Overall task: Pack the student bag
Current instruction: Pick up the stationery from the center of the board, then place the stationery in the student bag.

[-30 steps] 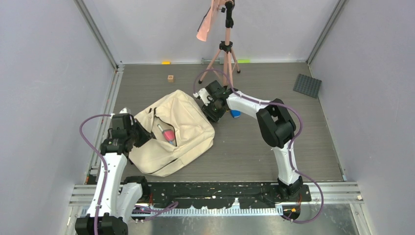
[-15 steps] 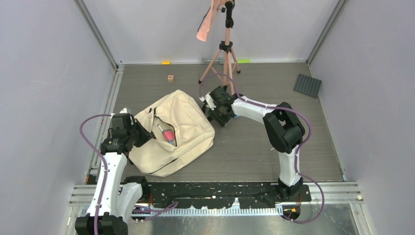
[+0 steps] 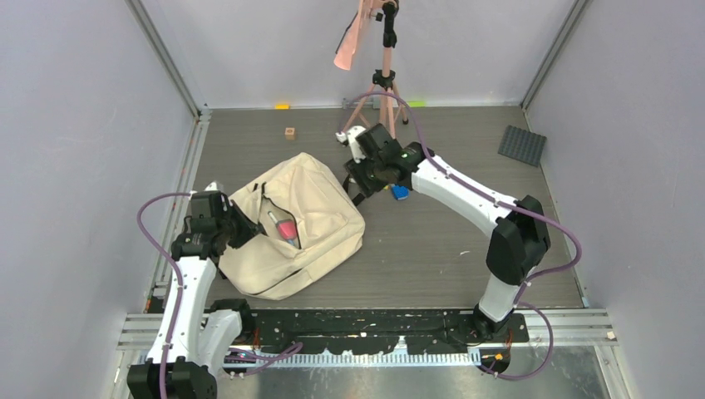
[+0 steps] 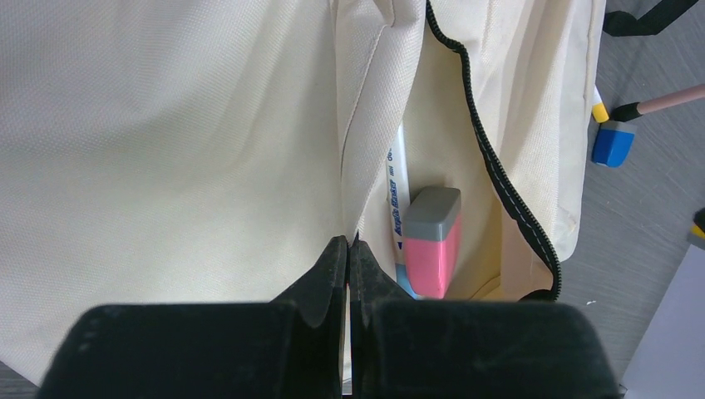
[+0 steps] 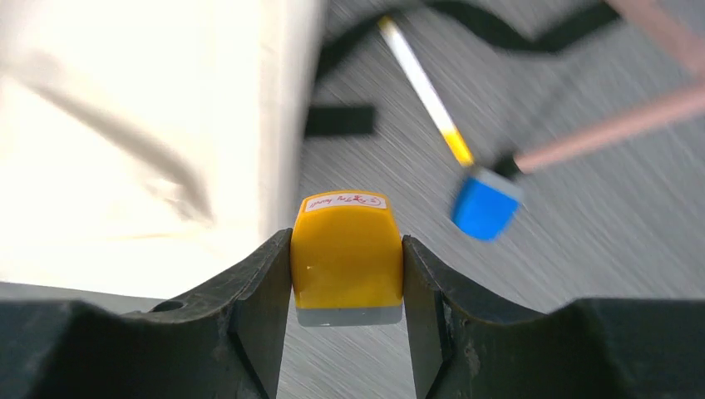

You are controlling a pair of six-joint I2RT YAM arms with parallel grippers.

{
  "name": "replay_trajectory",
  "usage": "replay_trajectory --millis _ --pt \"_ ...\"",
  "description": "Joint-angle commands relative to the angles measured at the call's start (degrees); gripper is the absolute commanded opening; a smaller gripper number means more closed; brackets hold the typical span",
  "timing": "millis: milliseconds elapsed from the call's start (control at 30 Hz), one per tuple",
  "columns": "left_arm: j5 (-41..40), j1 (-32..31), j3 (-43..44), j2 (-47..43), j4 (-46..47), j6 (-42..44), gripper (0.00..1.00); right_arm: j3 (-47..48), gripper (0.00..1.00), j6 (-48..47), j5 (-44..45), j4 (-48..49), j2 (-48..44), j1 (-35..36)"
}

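Observation:
My left gripper is holding the bag's zip opening (image 3: 280, 218) wide. My right gripper should keep moving the yellow eraser inside and let go of it over the pink eraser (image 3: 287, 229).
The student bag (image 3: 291, 224) lies left of centre, a cream canvas pack with its black zip open. My left gripper (image 4: 349, 245) is shut on the canvas edge of that opening (image 4: 366, 166), holding it up. Inside rest a pink eraser (image 4: 431, 241) and a white marker (image 4: 397, 187). My right gripper (image 5: 347, 241) is shut on a yellow eraser (image 5: 347, 258) with a grey base, hanging over the table just past the bag's far right corner (image 3: 366, 176). The bag's side (image 5: 125, 125) fills the left of the right wrist view.
A blue eraser (image 3: 400, 192) and a yellow-capped marker (image 5: 424, 83) lie on the table by the right gripper, near black straps (image 5: 499, 25). A pink tripod (image 3: 382, 91) stands behind them. A wooden cube (image 3: 290, 132) and a dark studded plate (image 3: 522, 145) sit farther off.
The right arm has stretched out, its elbow swinging right, and its gripper with the yellow eraser has shifted slightly away from the bases. The left arm and the bag have not moved.

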Motion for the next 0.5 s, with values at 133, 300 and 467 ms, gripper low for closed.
replay_trajectory --millis 133,300,467 --pt "0.70 0.31 1.50 0.10 4.02 0.85 0.00 17.62 0.26 9.88 -9.40 -0.55 7.13 13.05" --pt "0.78 0.31 1.86 0.47 4.24 1.09 0.00 29.59 0.26 13.15 -15.61 -2.57 14.96 17.68" --pt "1.59 0.28 2.04 0.85 4.59 1.10 0.00 34.53 0.26 15.38 -19.02 -4.21 19.47 20.21"
